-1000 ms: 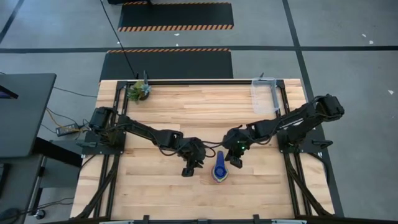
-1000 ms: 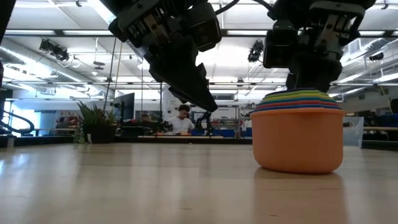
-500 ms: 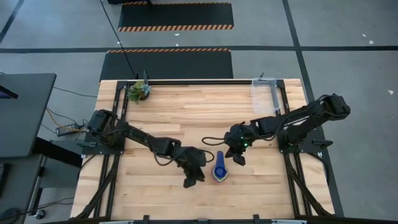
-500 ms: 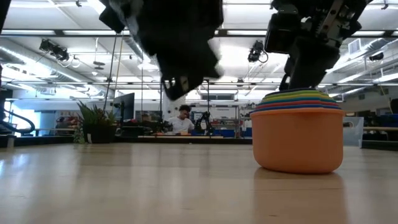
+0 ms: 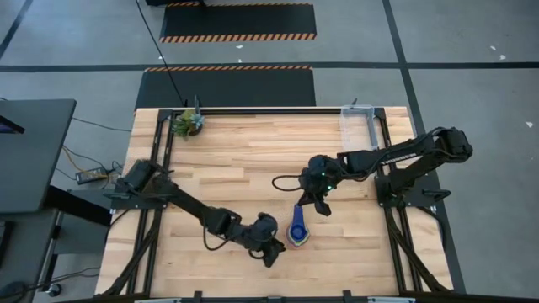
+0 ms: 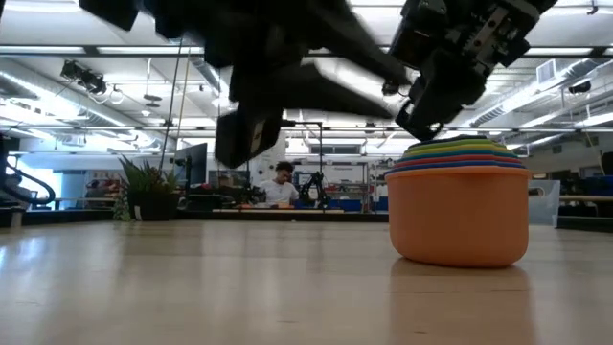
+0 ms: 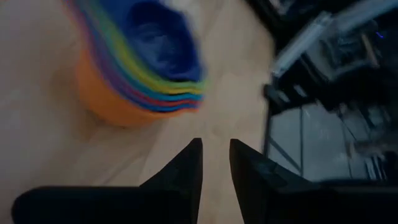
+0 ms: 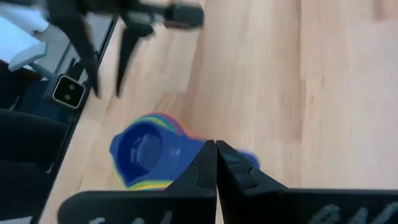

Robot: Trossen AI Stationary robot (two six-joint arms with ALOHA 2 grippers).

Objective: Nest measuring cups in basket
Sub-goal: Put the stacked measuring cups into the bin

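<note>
The stacked cups' handles [image 5: 298, 213] point to the far edge, across my right gripper's arm, so my closed right gripper should first turn them toward its own side [image 5: 322, 237] and then grip them.
The measuring cups [image 5: 296, 231] stand nested in one stack on the table, toward its near edge. The orange one [image 6: 460, 206] is outermost and the dark blue one [image 8: 144, 150] innermost. My left gripper [image 5: 271, 252] hovers just left of the stack and nearer the front edge, its fingers [image 7: 214, 149] open by a narrow gap and empty. My right gripper [image 5: 321, 208] hangs shut [image 8: 216, 147] just beyond the stack's far side, above its rim, apart from it. The clear basket [image 5: 358, 126] stands at the far right corner.
A small potted plant [image 5: 189, 123] stands at the far left corner. Bare wood lies between the stack and the basket. In the low view a person sits at a desk [image 6: 281, 184] in the room behind.
My left gripper has swung toward the near edge and rightward, closer to the stack, rolling about its own axis. My right gripper has risen and drawn back a little toward the far edge, staying shut. The stack has kept its place.
</note>
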